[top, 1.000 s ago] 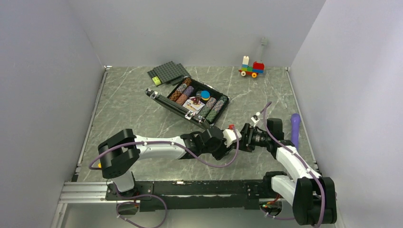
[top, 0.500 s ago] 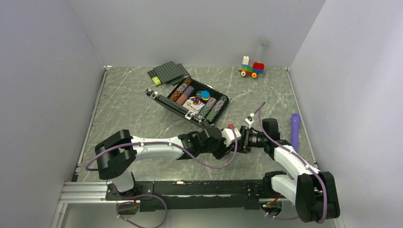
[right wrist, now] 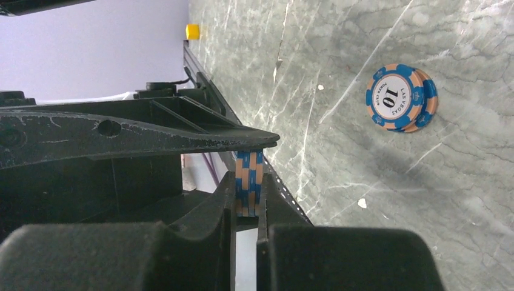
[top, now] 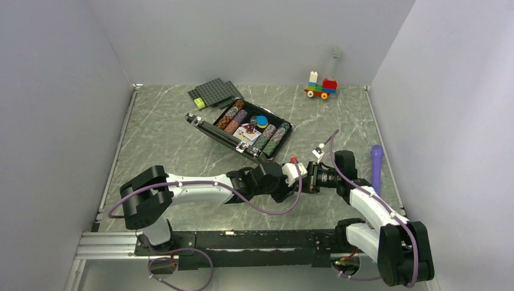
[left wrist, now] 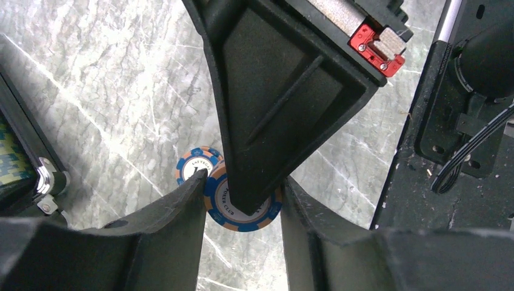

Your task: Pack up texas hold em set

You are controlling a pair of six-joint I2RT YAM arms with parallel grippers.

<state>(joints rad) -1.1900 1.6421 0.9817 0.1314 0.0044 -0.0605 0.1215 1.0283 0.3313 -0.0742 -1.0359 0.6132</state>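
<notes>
My left gripper has the chip stack (left wrist: 243, 226) by its rim. So my right gripper should grab the chip stack by its sides and stand it in the briefcase's chip row (top: 277, 123).
A short stack of blue-and-orange poker chips (left wrist: 225, 210) hangs above the table between both grippers. My left gripper (left wrist: 242, 182) is starting to open around the stack's rim. My right gripper (right wrist: 248, 179) is shut across the faces of the same stack (right wrist: 249, 167), and one of its fingers (left wrist: 273, 97) covers the top chip. More chips (right wrist: 400, 98) of this kind lie loose on the table just beyond; the left wrist view shows one of them (left wrist: 193, 165). The black briefcase (top: 219, 134) lies open at mid-table with chip rows (top: 273, 136), cards and a blue disc (top: 262, 120) inside.
Dark grey studded baseplates (top: 213, 92) lie behind the case. A colourful brick toy car (top: 321, 86) stands at the back right. A purple object (top: 377, 162) lies along the right wall. The briefcase's corner latch (left wrist: 45, 179) is close to my left gripper.
My right gripper has moved left up to the left gripper and closed its jaws across the chip stack. The left gripper has begun to open.
</notes>
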